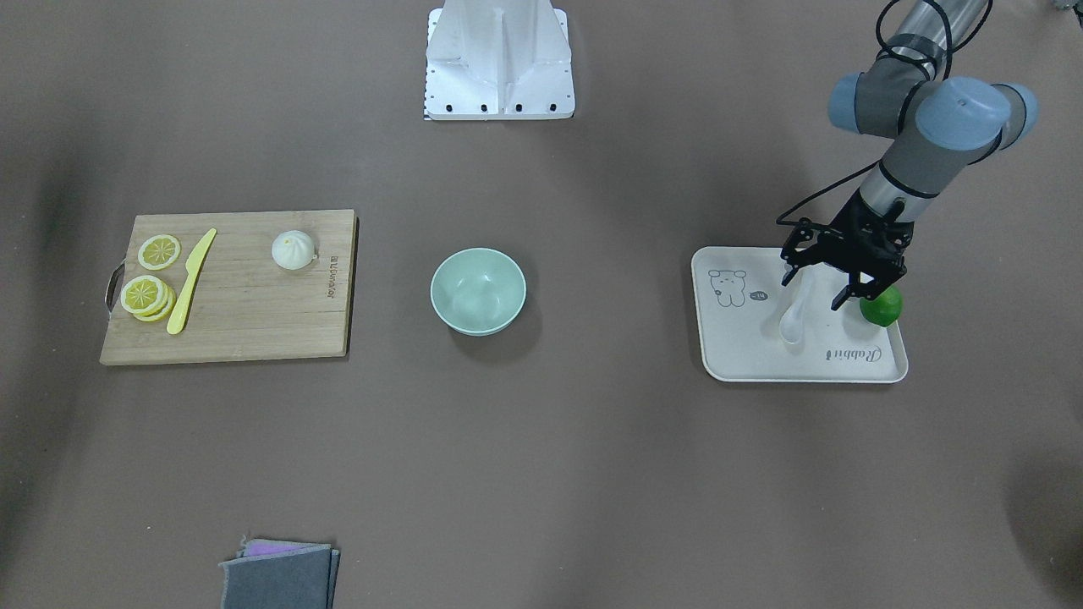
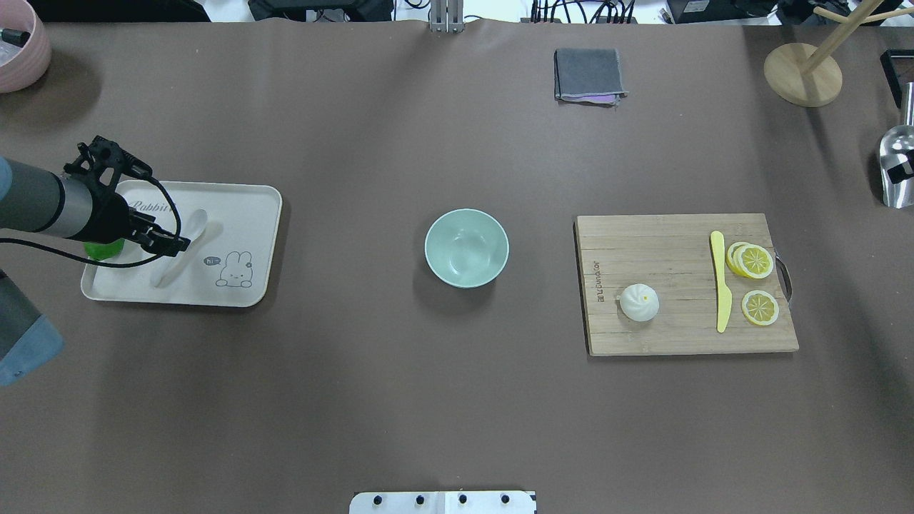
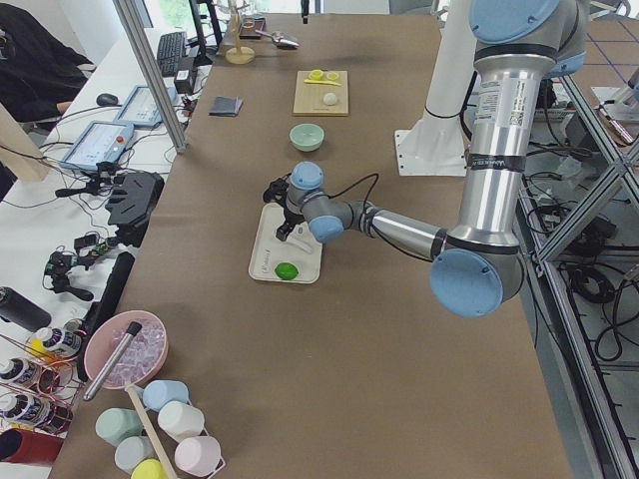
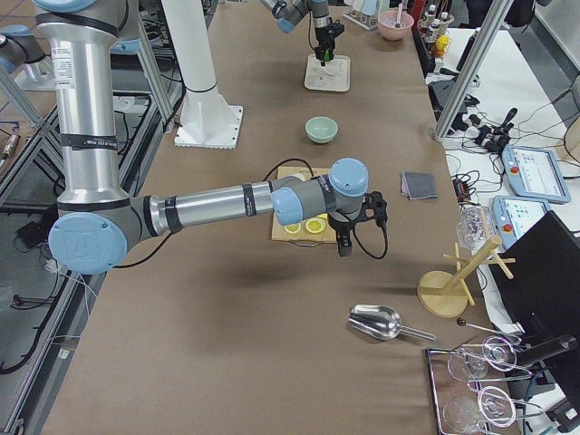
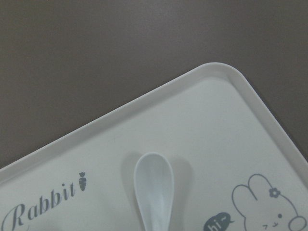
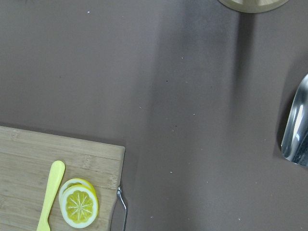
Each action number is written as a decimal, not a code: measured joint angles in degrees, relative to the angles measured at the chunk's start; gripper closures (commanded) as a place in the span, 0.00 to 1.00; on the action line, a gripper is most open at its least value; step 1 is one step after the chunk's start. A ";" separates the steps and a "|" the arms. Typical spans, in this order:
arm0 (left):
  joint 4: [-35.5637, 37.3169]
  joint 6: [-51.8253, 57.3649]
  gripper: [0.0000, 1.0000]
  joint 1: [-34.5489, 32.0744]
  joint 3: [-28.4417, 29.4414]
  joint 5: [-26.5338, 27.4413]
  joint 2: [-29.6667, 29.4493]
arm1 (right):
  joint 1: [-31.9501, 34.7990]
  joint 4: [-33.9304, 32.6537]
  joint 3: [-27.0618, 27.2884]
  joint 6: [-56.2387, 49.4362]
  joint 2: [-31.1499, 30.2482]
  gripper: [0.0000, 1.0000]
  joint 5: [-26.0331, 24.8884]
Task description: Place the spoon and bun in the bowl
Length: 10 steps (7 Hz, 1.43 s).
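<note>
The mint-green bowl (image 1: 478, 291) is small with steep sides, so the white spoon (image 1: 793, 325) will tilt, its handle sticking out past the bowl's rim, when I lower it in.
The white spoon (image 1: 795, 315) lies on the white rabbit tray (image 1: 736, 355), scoop toward the far edge; it also shows in the left wrist view (image 5: 154, 185). My left gripper (image 1: 819, 288) is open and hovers just above the spoon's handle, next to the green lime (image 1: 882, 307). The white pleated bun (image 2: 639, 302) sits on the wooden cutting board (image 2: 671, 243). The mint-green bowl (image 2: 466, 248) stands empty at the table's middle. My right gripper (image 4: 349, 243) hangs open beyond the board's lemon end.
A yellow plastic knife (image 2: 721, 282) and lemon slices (image 2: 757, 260) lie on the board. A folded grey cloth (image 2: 587, 75), a wooden stand (image 2: 803, 71), a metal scoop (image 2: 896, 171) and a pink bowl (image 2: 18, 43) sit near the table's far edge and corners.
</note>
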 measured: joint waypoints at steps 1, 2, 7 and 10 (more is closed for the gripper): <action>0.00 -0.01 0.25 0.05 0.63 0.00 -0.03 | -0.27 0.02 0.00 0.00 0.06 0.00 0.00; 0.00 -0.13 0.24 0.12 1.19 -0.01 -0.07 | -0.49 0.02 0.00 0.00 0.10 0.00 0.00; 0.00 -0.30 1.00 1.97 3.18 -0.43 0.16 | -0.78 0.05 0.55 0.57 0.13 0.00 0.00; -0.05 -0.48 1.00 2.03 2.84 -0.65 0.81 | -0.79 0.05 0.88 1.13 0.17 0.00 0.43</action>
